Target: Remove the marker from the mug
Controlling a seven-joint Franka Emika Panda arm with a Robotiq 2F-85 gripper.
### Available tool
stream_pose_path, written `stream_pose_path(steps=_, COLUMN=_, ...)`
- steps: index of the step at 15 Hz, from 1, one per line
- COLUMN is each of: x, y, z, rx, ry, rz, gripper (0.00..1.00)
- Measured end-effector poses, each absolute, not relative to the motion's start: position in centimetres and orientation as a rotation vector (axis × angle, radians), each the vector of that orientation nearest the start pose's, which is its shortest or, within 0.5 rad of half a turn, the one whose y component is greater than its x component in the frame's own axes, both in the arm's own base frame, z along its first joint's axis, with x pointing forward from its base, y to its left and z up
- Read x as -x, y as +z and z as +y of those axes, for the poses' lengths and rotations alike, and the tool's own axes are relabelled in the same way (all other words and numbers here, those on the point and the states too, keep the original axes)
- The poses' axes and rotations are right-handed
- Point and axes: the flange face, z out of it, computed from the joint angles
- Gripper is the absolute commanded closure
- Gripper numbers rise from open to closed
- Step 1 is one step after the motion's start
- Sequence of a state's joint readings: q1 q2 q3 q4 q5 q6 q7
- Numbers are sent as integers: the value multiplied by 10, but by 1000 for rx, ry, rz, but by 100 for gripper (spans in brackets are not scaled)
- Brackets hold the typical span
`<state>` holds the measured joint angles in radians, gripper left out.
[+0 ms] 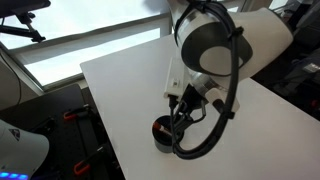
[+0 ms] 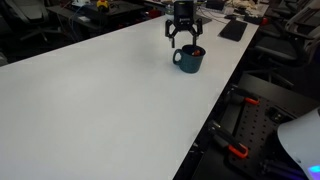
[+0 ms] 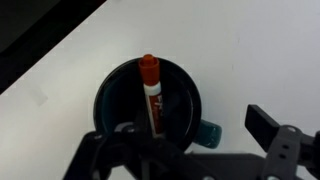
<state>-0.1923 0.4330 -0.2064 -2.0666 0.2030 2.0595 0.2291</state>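
My gripper is open with the marker's orange-red cap [image 3: 150, 71] off toward one finger. I should move my gripper over and centre it on the marker before I close it.
The mug [image 3: 115, 95] is dark, round and squat, with a teal handle, seen from above in the wrist view. The marker [image 3: 152, 95] stands in it, white-bodied with an orange-red cap on top, leaning against the rim. My gripper [image 3: 170, 135] is open right above the mug, its fingers either side of the rim by the handle and touching nothing. In both exterior views the gripper [image 2: 183, 36] hovers just over the mug [image 2: 188, 60] near the table edge. In an exterior view the mug [image 1: 160, 133] is partly hidden by the arm but the marker's cap shows there.
The mug stands on a large white table [image 2: 100, 100], close to its edge [image 2: 225, 95]. A keyboard [image 2: 233, 30] lies at the far end. Dark floor and equipment lie beyond the edge [image 1: 70, 130].
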Motion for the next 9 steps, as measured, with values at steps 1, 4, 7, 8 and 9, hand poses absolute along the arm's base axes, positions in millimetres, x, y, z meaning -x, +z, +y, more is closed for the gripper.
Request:
stream_pose_path(steps=1, x=-501, y=202, z=-199, rx=2768, ry=622, rz=1107, gripper=0)
stream_pose_path(steps=4, x=-499, y=207, z=-195, rx=2785, ry=623, rz=1098, gripper=0)
stream_pose_path(steps=7, x=-494, y=203, z=-194, rx=2787, ry=642, rz=1100, gripper=3)
stream_pose_path(steps=8, x=-492, y=202, z=-195, rx=2784, ry=648, rz=1105, gripper=4)
stream_pose_path(steps=9, x=-490, y=202, z=-197, rx=2781, ry=652, rz=1110, gripper=10)
